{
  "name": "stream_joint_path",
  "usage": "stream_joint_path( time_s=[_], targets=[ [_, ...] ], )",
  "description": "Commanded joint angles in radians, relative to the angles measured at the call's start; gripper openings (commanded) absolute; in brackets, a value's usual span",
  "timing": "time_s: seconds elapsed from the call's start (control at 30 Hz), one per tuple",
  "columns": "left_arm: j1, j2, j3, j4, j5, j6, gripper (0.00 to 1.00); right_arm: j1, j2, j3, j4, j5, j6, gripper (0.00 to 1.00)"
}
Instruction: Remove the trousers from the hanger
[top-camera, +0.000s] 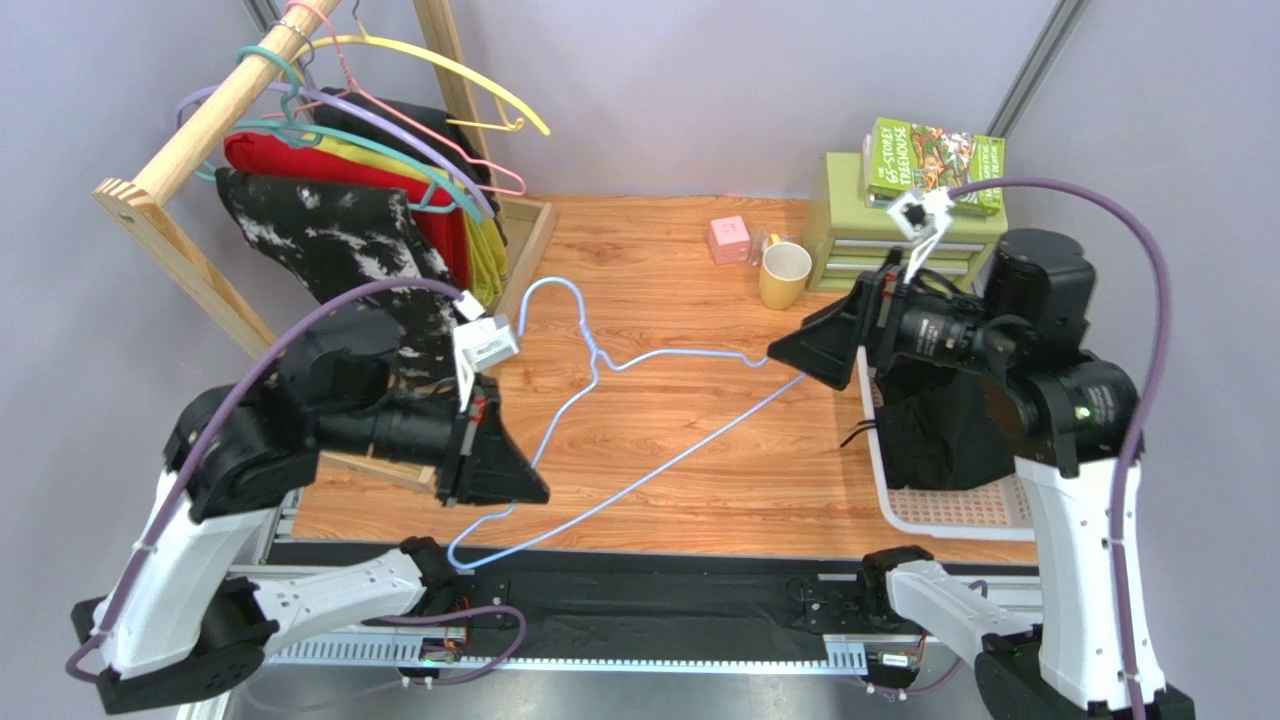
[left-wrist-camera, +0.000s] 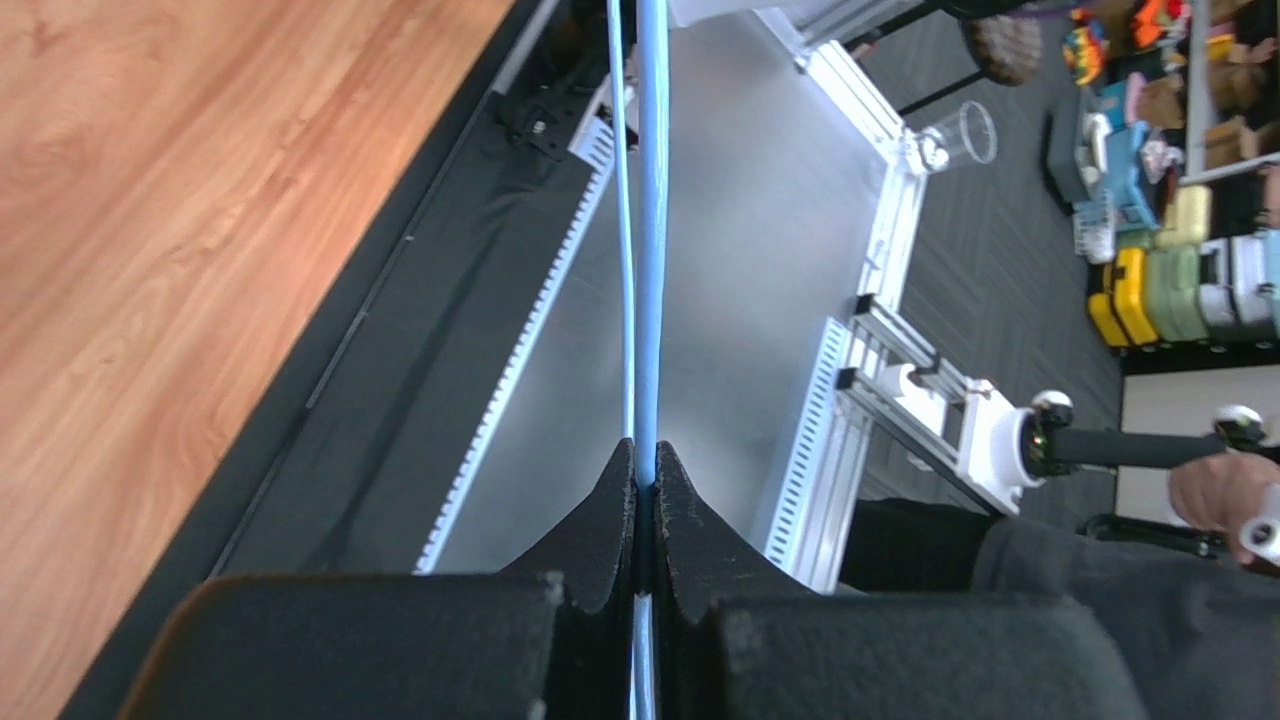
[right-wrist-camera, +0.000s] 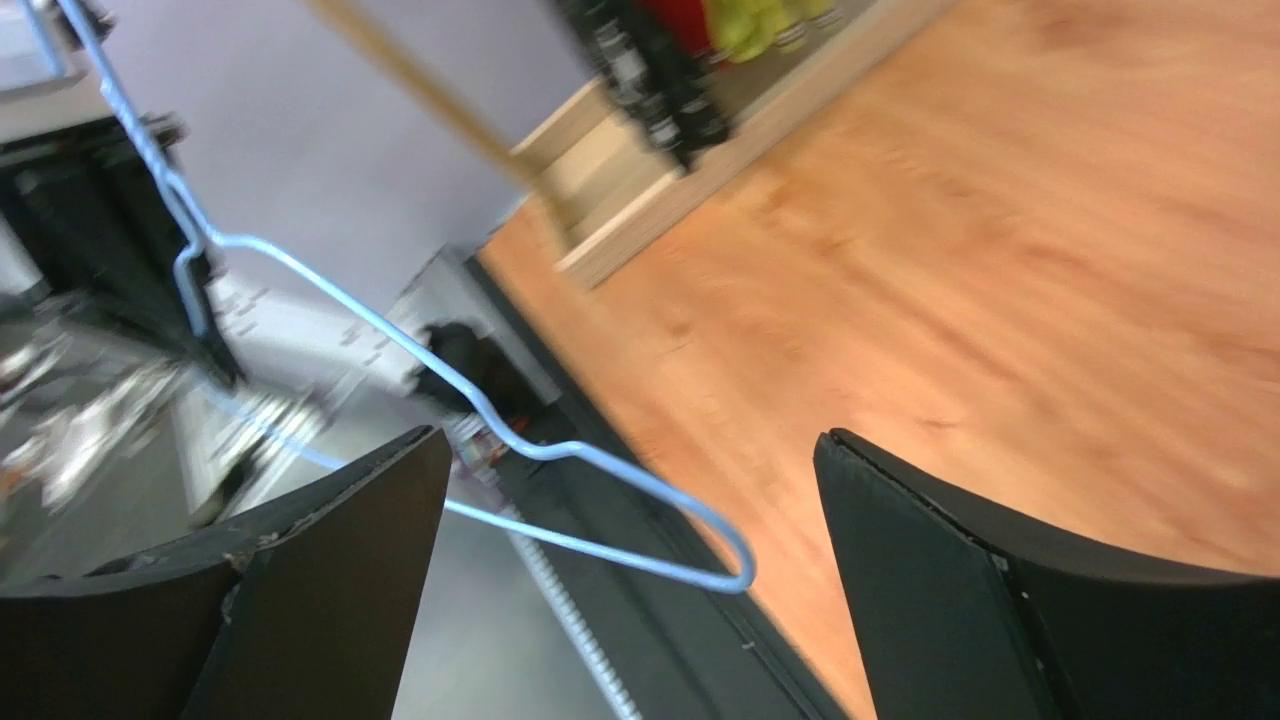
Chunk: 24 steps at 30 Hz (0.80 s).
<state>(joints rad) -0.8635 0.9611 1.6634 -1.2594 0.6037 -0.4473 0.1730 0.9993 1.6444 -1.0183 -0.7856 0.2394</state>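
Note:
The hook's end (top-camera: 523, 320) is open. The light-blue hanger (top-camera: 676, 459) should therefore slide over the wooden rack's rail and hang there when I carry it across.
The light-blue hanger (top-camera: 597, 357) is bare and held over the wooden table, hook toward the back. My left gripper (top-camera: 526, 483) is shut on its left arm; in the left wrist view the fingers (left-wrist-camera: 609, 518) pinch the blue wire (left-wrist-camera: 649, 225). My right gripper (top-camera: 796, 360) is open at the hanger's right end. In the right wrist view the wire's rounded end (right-wrist-camera: 571, 449) sits between the spread fingers of that gripper (right-wrist-camera: 631, 438), touching neither. The black trousers (top-camera: 939, 435) lie bunched in a white basket (top-camera: 962, 518) under the right arm.
A wooden rack (top-camera: 166, 225) at the back left holds several hangers, a red garment (top-camera: 301, 158) and a black garment with white splotches (top-camera: 323, 240). A yellow mug (top-camera: 784, 275), a pink cube (top-camera: 732, 237) and a green drawer box (top-camera: 879, 225) with a book stand at the back right.

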Motion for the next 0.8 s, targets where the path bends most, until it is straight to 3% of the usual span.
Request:
stream_joint_path(
  time_s=[0.0,0.17,0.3,0.5,0.67,0.77],
  targets=[
    [-0.003,-0.09,-0.036,0.057,0.093,-0.076,0.0,0.069,0.01,-0.081,0.129,-0.332,0.08,0.96],
    [-0.003,-0.128,-0.063,0.055,0.128,-0.091,0.0,0.137,0.002,-0.149,0.185,-0.444,0.153,0.79],
    [-0.003,-0.137,-0.08,0.06,0.133,-0.096,0.0,0.161,-0.007,-0.192,0.218,-0.495,0.204,0.53],
    [-0.003,-0.133,-0.082,0.064,0.153,-0.096,0.0,0.212,-0.021,-0.231,0.231,-0.529,0.238,0.45],
    [-0.003,-0.125,-0.067,0.078,0.165,-0.114,0.0,0.25,-0.022,-0.253,0.219,-0.537,0.232,0.5],
    [-0.003,-0.121,-0.057,0.077,0.163,-0.116,0.0,0.255,-0.014,-0.236,0.204,-0.503,0.216,0.0]
  ],
)
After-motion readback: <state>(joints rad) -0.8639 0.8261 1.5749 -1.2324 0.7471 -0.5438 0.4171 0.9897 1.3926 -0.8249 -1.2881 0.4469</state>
